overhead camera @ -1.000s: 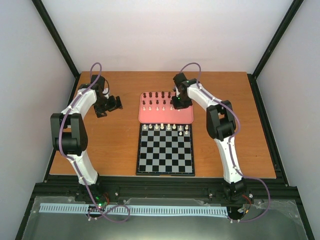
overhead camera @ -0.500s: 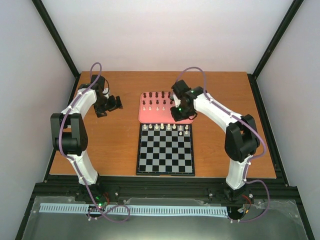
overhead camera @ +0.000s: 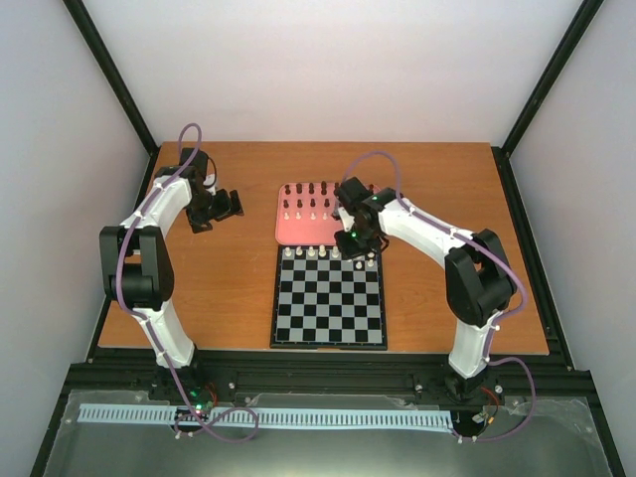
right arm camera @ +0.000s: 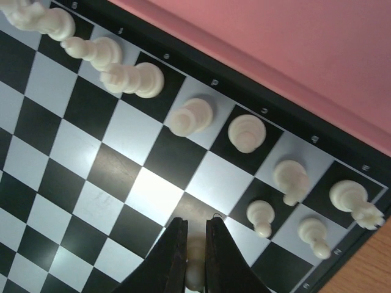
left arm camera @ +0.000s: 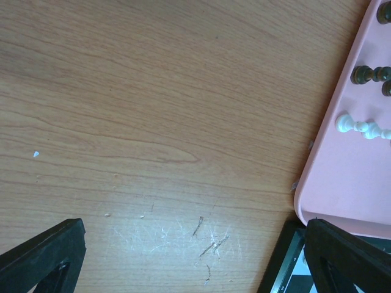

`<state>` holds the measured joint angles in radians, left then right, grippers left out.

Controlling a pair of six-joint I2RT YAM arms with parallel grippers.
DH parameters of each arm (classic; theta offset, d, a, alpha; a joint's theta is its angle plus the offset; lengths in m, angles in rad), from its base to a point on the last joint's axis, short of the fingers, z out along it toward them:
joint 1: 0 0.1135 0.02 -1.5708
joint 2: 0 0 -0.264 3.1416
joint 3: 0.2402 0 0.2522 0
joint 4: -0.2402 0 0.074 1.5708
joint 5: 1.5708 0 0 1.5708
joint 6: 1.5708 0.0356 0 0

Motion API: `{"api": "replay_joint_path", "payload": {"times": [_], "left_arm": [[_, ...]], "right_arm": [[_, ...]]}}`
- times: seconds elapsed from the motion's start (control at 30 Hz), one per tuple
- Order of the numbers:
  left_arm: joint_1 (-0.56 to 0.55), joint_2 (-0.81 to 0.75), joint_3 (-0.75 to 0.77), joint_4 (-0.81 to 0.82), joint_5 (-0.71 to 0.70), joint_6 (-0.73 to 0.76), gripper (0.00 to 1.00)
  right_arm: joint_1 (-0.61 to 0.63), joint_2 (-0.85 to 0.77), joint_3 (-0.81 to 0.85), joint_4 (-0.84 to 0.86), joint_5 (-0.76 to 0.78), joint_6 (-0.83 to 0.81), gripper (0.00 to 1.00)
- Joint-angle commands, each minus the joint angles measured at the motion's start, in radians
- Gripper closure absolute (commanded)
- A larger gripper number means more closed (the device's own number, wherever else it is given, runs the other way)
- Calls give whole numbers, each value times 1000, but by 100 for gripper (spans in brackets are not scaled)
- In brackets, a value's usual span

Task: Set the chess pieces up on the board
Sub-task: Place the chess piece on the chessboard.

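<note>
My right gripper should go on lowering the cream pawn (right arm camera: pixel 195 264) until the cream pawn's base rests on the light square (right arm camera: pixel 219 179) beside the standing pawns, because the pawn hangs base down and that square is free.
The checkered board (overhead camera: pixel 329 303) lies at the table's middle, with several cream pieces along its far edge (right arm camera: pixel 194 116). My right gripper (right arm camera: pixel 195 229) is shut on a cream pawn (right arm camera: pixel 195 259) and holds it over a light square in the board's second row. Two cream pawns (right arm camera: pixel 261 215) stand to its right in that row. In the top view the right gripper (overhead camera: pixel 354 243) is over the board's far right part. My left gripper (overhead camera: pixel 235 205) hangs open and empty over bare wood left of the pink tray (overhead camera: pixel 298 231). Dark and cream pieces (left arm camera: pixel 365 74) stand on the tray.
The pink tray (right arm camera: pixel 317 67) touches the board's far edge. Black frame posts stand at the table's back corners. Bare wood (left arm camera: pixel 153 122) lies under the left gripper.
My right gripper has moved from over the tray toward the near side, to the board's far rows, carrying a cream pawn. The left arm has not moved.
</note>
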<state>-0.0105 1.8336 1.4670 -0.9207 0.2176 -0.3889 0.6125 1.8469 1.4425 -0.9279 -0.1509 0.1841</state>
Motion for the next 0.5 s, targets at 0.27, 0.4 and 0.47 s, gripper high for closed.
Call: {"api": "replay_joint_path", "payload": {"times": [0.27,0.4,0.47], "left_arm": [[-1,-28,14,-1,5,4,0],[-2,-22,17,-3,5,4,0],[-2,-20,20,-4,6,5,0]], "right_arm": [[33,56,-8,48,-3,1,97],[33,70,-10,53,8,4,96],[32,77,-16,57,10,5,96]]}}
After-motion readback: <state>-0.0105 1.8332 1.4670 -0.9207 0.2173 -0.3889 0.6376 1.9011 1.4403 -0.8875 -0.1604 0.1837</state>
